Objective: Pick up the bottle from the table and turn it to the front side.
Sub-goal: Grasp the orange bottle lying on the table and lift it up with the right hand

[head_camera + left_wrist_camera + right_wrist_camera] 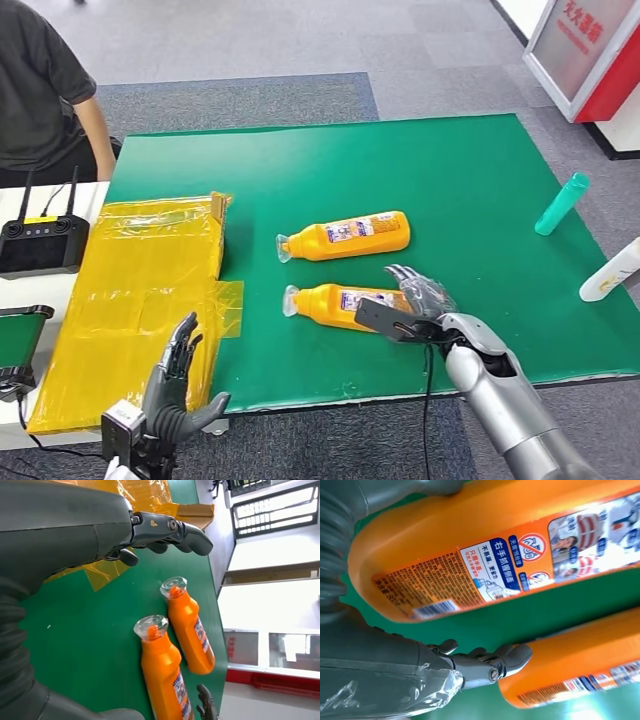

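Note:
The near bottle sits crooked between the right gripper's fingers (408, 281), so its cap end (294, 300) should swing toward the far bottle once the robot grips the near bottle's base.
Two orange bottles with clear caps lie on their sides on the green table (468, 170), caps pointing left. My right hand (419, 300) hovers at the base end of the near bottle (336, 303), fingers spread. In the right wrist view that near bottle (490, 565) shows its printed label with a barcode; my right hand (414, 665) has its fingers (490, 666) in the gap beside the far bottle (576, 665). The far bottle (343, 236) lies parallel behind. My left hand (177, 385) stands open off the table's front left edge. The left wrist view shows my left hand (75, 530), the near bottle (162, 670) and the far bottle (188, 630).
A flat box wrapped in yellow film (143, 290) covers the table's left side. A teal bottle (562, 203) and a white bottle (611, 270) stand at the right edge. A black controller (41, 240) sits on a side table, with a seated person (45, 90) behind it.

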You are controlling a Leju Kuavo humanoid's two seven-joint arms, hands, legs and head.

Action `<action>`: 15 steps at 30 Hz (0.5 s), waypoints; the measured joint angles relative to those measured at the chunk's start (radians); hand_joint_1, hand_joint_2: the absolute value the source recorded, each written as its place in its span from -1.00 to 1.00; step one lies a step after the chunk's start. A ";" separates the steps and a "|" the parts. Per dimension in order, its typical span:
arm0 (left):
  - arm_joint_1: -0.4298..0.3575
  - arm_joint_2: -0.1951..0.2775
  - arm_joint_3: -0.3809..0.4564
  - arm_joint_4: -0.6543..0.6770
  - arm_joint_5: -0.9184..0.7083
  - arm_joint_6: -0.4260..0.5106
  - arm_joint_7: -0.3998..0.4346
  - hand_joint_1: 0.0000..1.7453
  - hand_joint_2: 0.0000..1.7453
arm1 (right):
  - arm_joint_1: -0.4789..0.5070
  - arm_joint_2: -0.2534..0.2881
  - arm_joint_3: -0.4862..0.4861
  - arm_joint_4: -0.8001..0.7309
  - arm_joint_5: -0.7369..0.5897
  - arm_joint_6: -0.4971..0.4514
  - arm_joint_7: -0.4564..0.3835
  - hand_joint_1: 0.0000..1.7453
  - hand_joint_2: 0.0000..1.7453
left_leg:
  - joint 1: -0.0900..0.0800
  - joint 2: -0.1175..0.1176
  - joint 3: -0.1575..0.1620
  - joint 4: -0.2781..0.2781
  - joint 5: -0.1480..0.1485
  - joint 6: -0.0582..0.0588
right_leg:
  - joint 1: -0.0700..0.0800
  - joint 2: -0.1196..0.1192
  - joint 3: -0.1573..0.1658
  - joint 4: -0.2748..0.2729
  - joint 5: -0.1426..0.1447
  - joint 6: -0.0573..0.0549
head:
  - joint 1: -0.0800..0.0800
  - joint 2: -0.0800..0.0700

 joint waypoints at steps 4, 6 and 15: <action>-0.005 0.000 -0.003 0.001 0.001 0.000 0.000 -1.00 1.00 | -0.003 0.016 -0.017 0.041 0.015 0.001 -0.006 -1.00 1.00 | 0.000 0.000 0.000 0.000 0.000 0.000 | 0.000 0.000 0.000 0.000 0.000 0.000 | 0.000 0.000; -0.007 0.001 -0.005 0.001 0.002 0.001 0.000 -1.00 1.00 | -0.006 0.022 -0.025 0.060 0.022 0.001 -0.010 -1.00 1.00 | 0.000 0.000 0.000 0.000 0.000 0.000 | 0.000 0.000 0.000 0.000 0.000 0.000 | 0.000 0.000; -0.012 0.001 -0.006 0.002 0.006 0.002 0.000 -1.00 1.00 | -0.029 0.037 -0.046 0.119 0.040 0.013 -0.030 0.63 1.00 | 0.000 0.000 0.001 0.000 0.000 0.000 | 0.000 0.000 0.000 0.000 0.000 0.000 | 0.000 0.000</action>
